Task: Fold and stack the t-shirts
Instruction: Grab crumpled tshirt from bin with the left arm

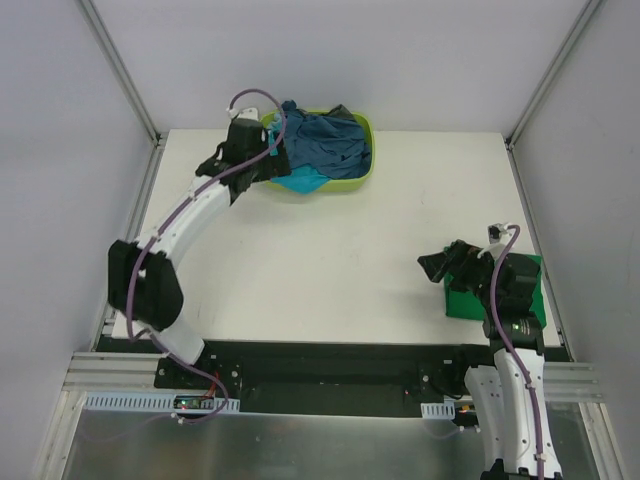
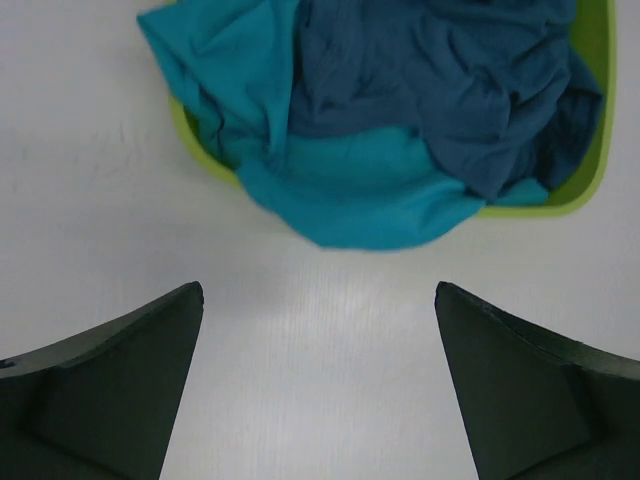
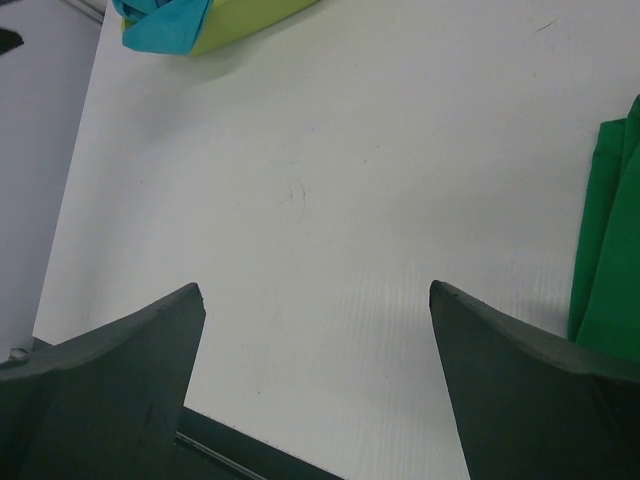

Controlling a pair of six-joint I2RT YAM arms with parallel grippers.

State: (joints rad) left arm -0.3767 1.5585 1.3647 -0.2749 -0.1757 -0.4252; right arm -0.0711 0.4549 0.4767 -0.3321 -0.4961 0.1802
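The dark blue t-shirt (image 1: 335, 150) is on top of the teal t-shirt, so my left gripper should go on over the basket until it closes on dark blue folds (image 1: 301, 143).
A dark blue t-shirt (image 1: 330, 142) lies crumpled in the lime-green basket (image 1: 366, 150) at the table's back, with a teal t-shirt (image 1: 303, 181) spilling over its near rim. Both show in the left wrist view, dark blue (image 2: 450, 90) above teal (image 2: 350, 195). My left gripper (image 1: 272, 160) is open and empty, just short of the teal cloth (image 2: 318, 290). A folded bright green t-shirt (image 1: 462, 297) lies at the table's near right, under my right arm. My right gripper (image 1: 432, 266) is open and empty over bare table (image 3: 315, 290); the green shirt's edge (image 3: 610, 250) is at its right.
The basket's corner with teal cloth shows at the top left of the right wrist view (image 3: 180, 25). The white table (image 1: 330, 260) has its near edge by the dark rail (image 1: 330, 355). Grey walls stand to the left, right and back.
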